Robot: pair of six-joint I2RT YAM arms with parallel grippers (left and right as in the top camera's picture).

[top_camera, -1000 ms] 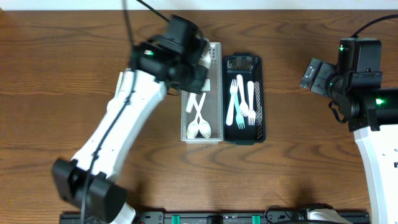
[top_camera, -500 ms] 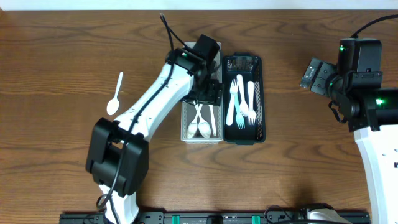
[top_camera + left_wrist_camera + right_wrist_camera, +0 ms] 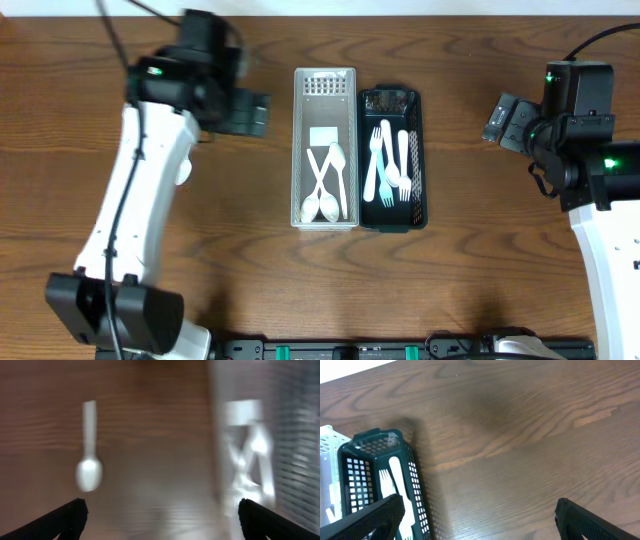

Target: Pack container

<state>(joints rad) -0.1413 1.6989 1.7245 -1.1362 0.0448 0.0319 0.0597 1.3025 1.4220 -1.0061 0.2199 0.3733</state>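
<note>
The loose white spoon lies free with its handle square to the open fingers, so my left gripper should keep going toward the spoon's handle and close there.
A white basket holds three white spoons. Beside it, a dark green basket holds white forks. One loose white spoon lies on the wood left of the baskets; from overhead my left arm covers most of it. My left gripper hangs open and empty over bare table left of the white basket. Its fingertips frame the blurred table in the left wrist view. My right gripper is open and empty, right of the green basket.
Both baskets stand side by side at the table's middle back. The table's far edge runs close behind them. A black rail lines the near edge.
My left gripper opened over the white basket and left a spoon in it. It then swung left over bare table. The right arm has not moved.
</note>
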